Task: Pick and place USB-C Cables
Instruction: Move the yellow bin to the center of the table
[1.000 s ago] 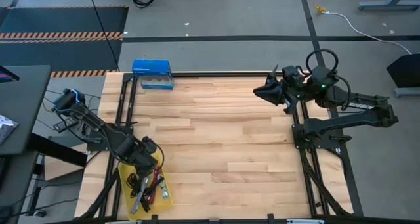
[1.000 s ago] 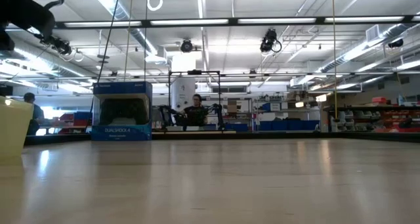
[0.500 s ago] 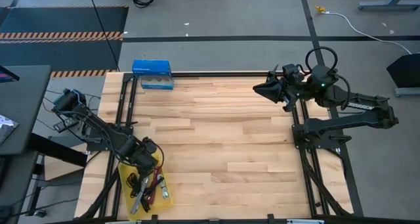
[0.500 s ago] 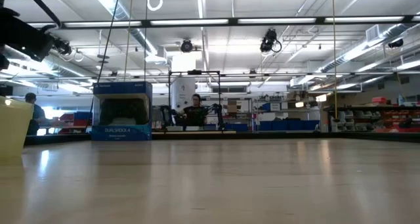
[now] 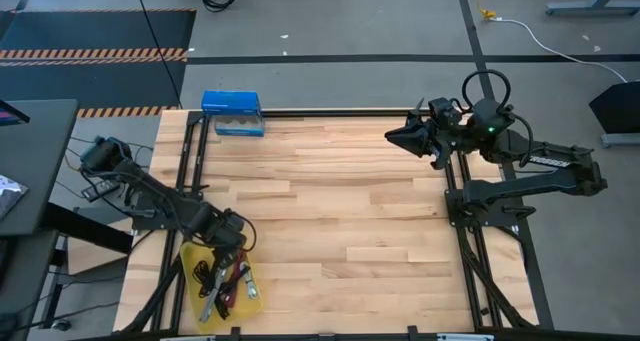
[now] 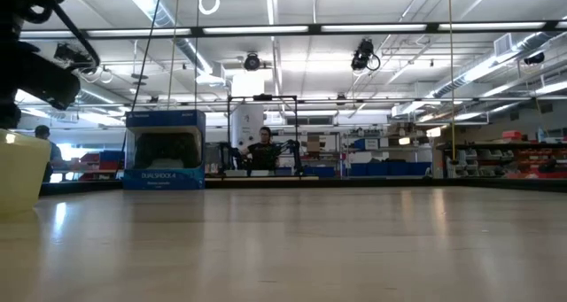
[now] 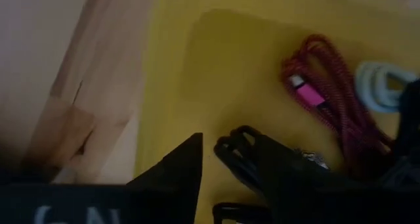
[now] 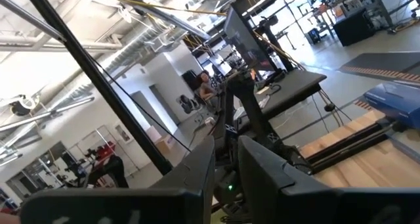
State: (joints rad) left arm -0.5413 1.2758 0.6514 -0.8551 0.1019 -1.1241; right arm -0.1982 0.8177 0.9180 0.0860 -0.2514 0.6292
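The yellow tray (image 5: 192, 303) is crowded beside the black rail, so the robot's left gripper should grip the tray's far rim (image 5: 200, 245) and move the tray to the middle of the table before picking cables.
A yellow tray (image 5: 188, 271) sits at the table's near left corner and holds the cable bundles (image 5: 222, 283). The left wrist view shows a magenta bundle (image 7: 331, 96), a pale grey one (image 7: 384, 86) and a black one (image 7: 231, 150) lying on the tray floor (image 7: 216, 60). My left gripper (image 5: 232, 243) (image 7: 228, 137) hovers open just over the tray's far end, its fingers either side of the black bundle's loop; I cannot tell whether they touch it. My right gripper (image 5: 392, 136) (image 8: 226, 148) waits part open above the far right of the table.
A blue box (image 5: 232, 111) (image 6: 164, 151) stands at the table's far left edge. Black frame rails (image 5: 195, 171) run along the left and right sides. The tray's wall (image 6: 18, 174) shows at the low view's left. Bare wood (image 5: 340, 221) fills the middle of the table.
My left gripper has shifted a little toward the table's right over the tray's far end, and the arm has dropped lower in the low view. The right arm has kept still.
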